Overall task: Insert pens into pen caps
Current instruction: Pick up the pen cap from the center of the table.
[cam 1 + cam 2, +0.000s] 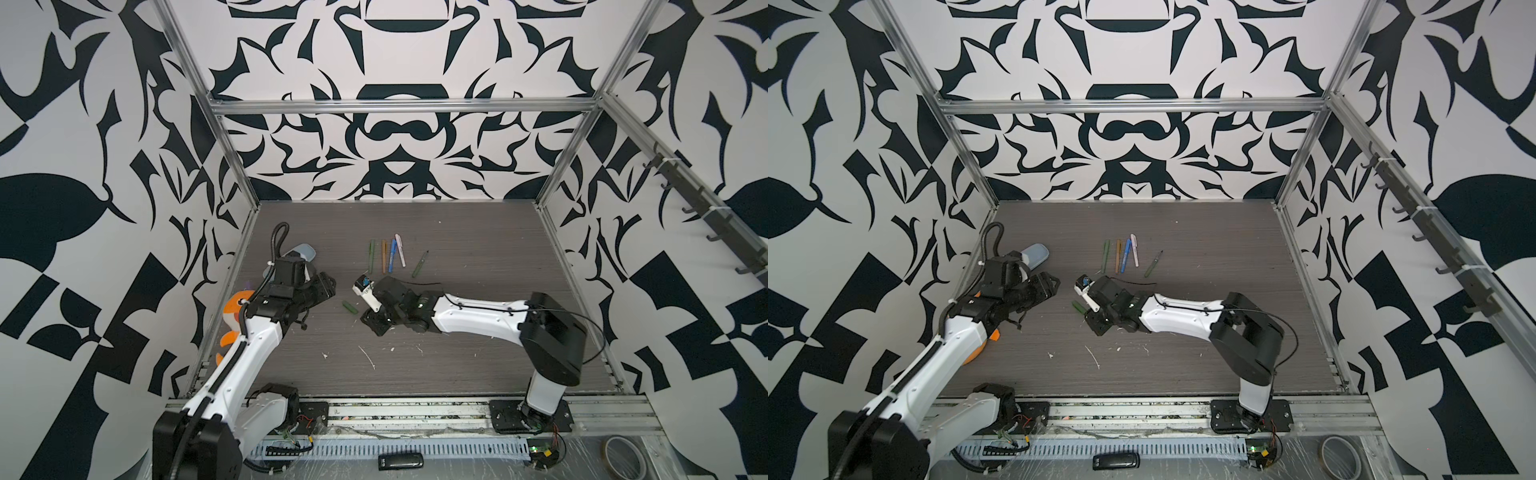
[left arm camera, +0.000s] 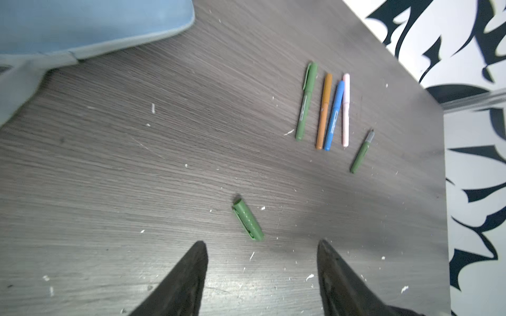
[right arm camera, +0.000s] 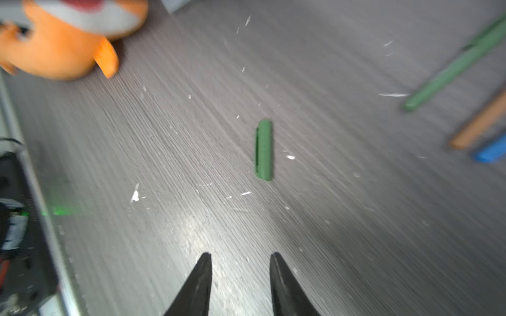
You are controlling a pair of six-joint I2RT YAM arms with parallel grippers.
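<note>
The green pen cap lies near the robot's left gripper, away from the uncapped green pen, so the robot's right gripper should first bring the cap over to its own side.
A short green pen cap lies alone on the dark table between my two grippers. It also shows in the left wrist view and the right wrist view. My left gripper is open wide just short of the cap, nothing between its fingers. My right gripper is open with a narrower gap, also empty, its tips pointing at the cap from the other side. Farther back lie a green, an orange-brown, a blue and a pink pen, all capped. Beside them lies an uncapped green pen.
A pale blue pencil case lies behind the left arm. An orange plush toy sits by the left wall. White flecks dot the front of the table. A tape roll lies off the table at the front right.
</note>
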